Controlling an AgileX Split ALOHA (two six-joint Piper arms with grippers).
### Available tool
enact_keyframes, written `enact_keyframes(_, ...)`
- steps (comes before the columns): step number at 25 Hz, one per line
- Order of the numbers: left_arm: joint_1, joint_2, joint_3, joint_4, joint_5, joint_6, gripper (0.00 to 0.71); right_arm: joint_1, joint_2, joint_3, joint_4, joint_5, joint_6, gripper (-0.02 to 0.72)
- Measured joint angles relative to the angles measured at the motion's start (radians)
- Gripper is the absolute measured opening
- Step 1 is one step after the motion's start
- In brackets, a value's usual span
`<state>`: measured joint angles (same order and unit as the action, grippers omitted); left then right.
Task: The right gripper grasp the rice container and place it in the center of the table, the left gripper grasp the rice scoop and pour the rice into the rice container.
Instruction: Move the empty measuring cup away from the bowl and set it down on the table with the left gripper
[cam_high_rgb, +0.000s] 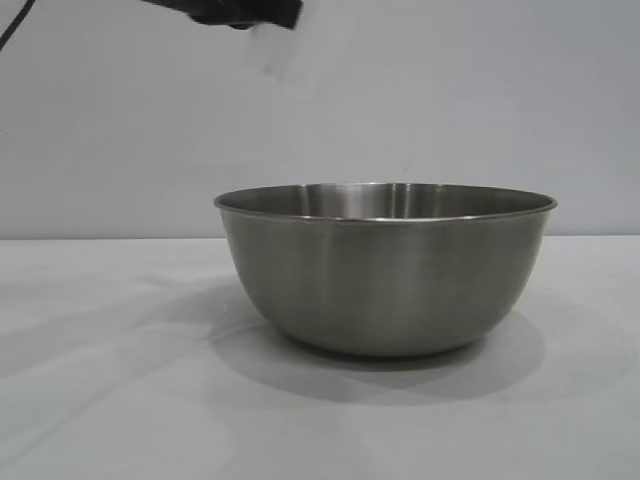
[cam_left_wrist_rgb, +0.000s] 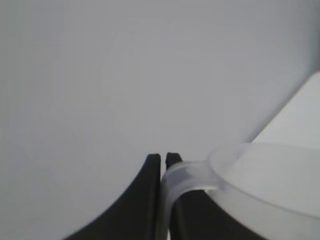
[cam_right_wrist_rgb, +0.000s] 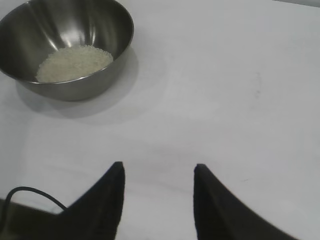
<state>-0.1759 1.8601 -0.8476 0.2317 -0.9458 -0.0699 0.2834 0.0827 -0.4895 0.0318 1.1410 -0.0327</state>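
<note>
The rice is in the rice container (cam_right_wrist_rgb: 75, 63) and the table (cam_high_rgb: 105, 305) beside it is clear, so the robot's left gripper should go on lowering the rice scoop before it lets go of it there.
The rice container (cam_high_rgb: 385, 275), a big steel bowl, stands upright on the white table (cam_high_rgb: 110, 400). In the right wrist view it (cam_right_wrist_rgb: 107, 75) holds a heap of rice (cam_right_wrist_rgb: 74, 62). My left gripper (cam_left_wrist_rgb: 163, 159) is shut on the handle of the translucent rice scoop (cam_left_wrist_rgb: 270, 185). In the exterior view that gripper (cam_high_rgb: 245, 12) is high above the bowl's left side, with the scoop (cam_high_rgb: 276, 50) a faint shape under it. I cannot see any rice in the scoop. My right gripper (cam_right_wrist_rgb: 157, 172) is open and empty over bare table, well away from the bowl.
A black cable (cam_right_wrist_rgb: 35, 195) loops beside my right gripper. A plain grey wall (cam_high_rgb: 450, 100) stands behind the table.
</note>
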Motion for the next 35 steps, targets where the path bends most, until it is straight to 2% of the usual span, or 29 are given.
enact_keyframes(3, 0.03, 0.014, 0.071, -0.004, -0.027, -0.005, 0.0, 0.0, 0.0, 0.0, 0.0, 0.0, 0.0, 0.297)
enact_keyframes(10, 0.031, 0.16, 0.194, -0.01, -0.17, -0.005, 0.0, 0.0, 0.0, 0.0, 0.0, 0.0, 0.0, 0.297)
enact_keyframes(17, 0.031, 0.257, 0.265, -0.059, -0.187, 0.023, 0.0, 0.0, 0.0, 0.0, 0.0, 0.0, 0.0, 0.297)
enact_keyframes(24, 0.031, 0.263, 0.333, -0.06, -0.19, 0.052, 0.0, 0.0, 0.0, 0.0, 0.0, 0.0, 0.0, 0.297)
enact_keyframes(26, 0.031, 0.263, 0.359, -0.06, -0.19, 0.052, 0.088, 0.0, 0.0, 0.0, 0.0, 0.0, 0.0, 0.297)
enact_keyframes(29, 0.031, 0.253, 0.407, -0.075, -0.19, 0.052, 0.176, 0.0, 0.0, 0.0, 0.0, 0.0, 0.0, 0.297)
enact_keyframes(33, 0.037, 0.191, 0.473, -0.144, -0.19, 0.042, 0.162, 0.0, 0.0, 0.0, 0.0, 0.0, 0.0, 0.297)
enact_keyframes(34, 0.045, 0.174, 0.487, -0.16, -0.192, 0.023, 0.202, 0.0, 0.0, 0.0, 0.0, 0.0, 0.0, 0.297)
enact_keyframes(35, 0.055, 0.161, 0.495, -0.177, -0.192, 0.007, 0.188, 0.0, 0.0, 0.0, 0.0, 0.0, 0.0, 0.297)
